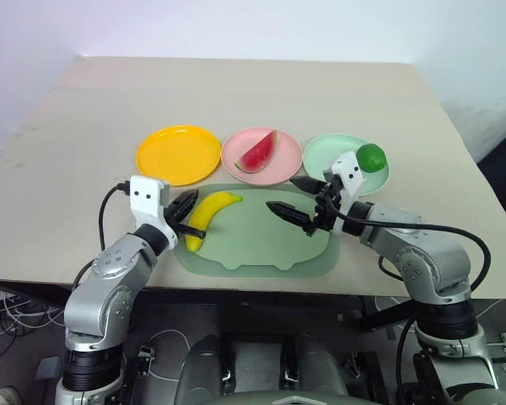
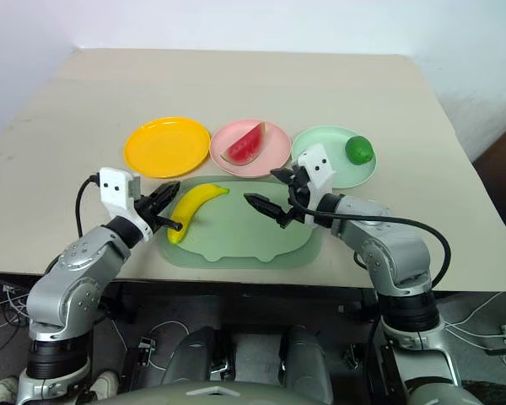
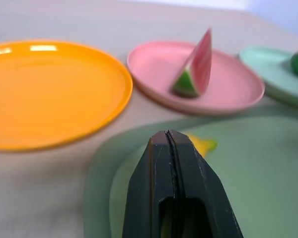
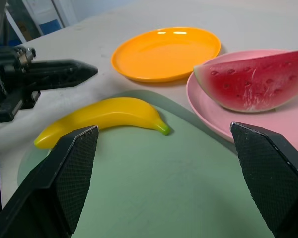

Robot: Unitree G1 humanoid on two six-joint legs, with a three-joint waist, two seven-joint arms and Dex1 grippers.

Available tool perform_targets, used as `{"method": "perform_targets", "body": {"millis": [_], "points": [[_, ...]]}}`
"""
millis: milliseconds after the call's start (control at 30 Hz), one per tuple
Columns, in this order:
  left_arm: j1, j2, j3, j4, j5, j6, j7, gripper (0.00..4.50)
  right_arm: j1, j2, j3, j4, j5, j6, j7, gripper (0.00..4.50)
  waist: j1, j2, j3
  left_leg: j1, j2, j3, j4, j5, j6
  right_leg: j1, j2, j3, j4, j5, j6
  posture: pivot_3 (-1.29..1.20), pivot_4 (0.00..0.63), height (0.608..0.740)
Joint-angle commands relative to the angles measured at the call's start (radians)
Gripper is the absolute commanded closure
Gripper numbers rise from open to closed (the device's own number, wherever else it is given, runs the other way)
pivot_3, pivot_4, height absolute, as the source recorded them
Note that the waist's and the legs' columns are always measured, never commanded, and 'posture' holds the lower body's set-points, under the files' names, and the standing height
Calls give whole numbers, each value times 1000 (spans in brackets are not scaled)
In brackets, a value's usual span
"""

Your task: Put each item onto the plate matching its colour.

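Note:
My left gripper's closed fingers are empty above the yellow banana (image 1: 216,203), so next I open them, reach farther down around the banana's middle (image 1: 202,217) and take hold of it there.
The yellow banana (image 1: 209,213) lies on the left part of a pale green tray (image 1: 261,249). My left gripper (image 1: 191,199) is shut just beside and above the banana, with nothing between its fingers (image 3: 169,163). My right gripper (image 1: 282,192) hangs open over the tray's middle, empty. The orange-yellow plate (image 1: 179,153) holds nothing. A watermelon wedge (image 1: 257,152) stands on the pink plate (image 1: 288,157). The round green fruit (image 1: 371,157) sits on the right side of the mint green plate (image 1: 325,156).
All three plates stand in a row just behind the tray, near the table's front edge. Beyond them the beige tabletop (image 1: 236,93) stretches bare to the far edge. Cables hang below the table at the left.

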Motion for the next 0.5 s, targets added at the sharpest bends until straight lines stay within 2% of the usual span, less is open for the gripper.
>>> {"method": "perform_targets", "body": {"millis": [33,67,167,500], "points": [[8,-2,13,-13,-36,15,-21,4478,-28,-2,-2,-4,0,-30,8,0,0,0,0,0,0,0,0,0,0,0,0,0,0,0,0,0,150,695],[3,-10,22,-14,-42,32,-7,4478,-30,-3,0,0,-1,-32,9,0,1,0,0,0,0,0,0,0,0,0,0,0,0,0,0,0,150,695],[-4,-9,25,-13,-27,37,10,3973,-35,-5,1,8,-3,-35,11,0,2,0,0,0,0,0,0,0,0,1,0,0,0,0,0,0,150,695],[-54,36,-39,55,65,26,24,699,-34,-7,4,3,-10,-20,-8,0,2,0,0,1,0,0,0,0,0,2,0,0,0,0,0,0,150,695]]}}
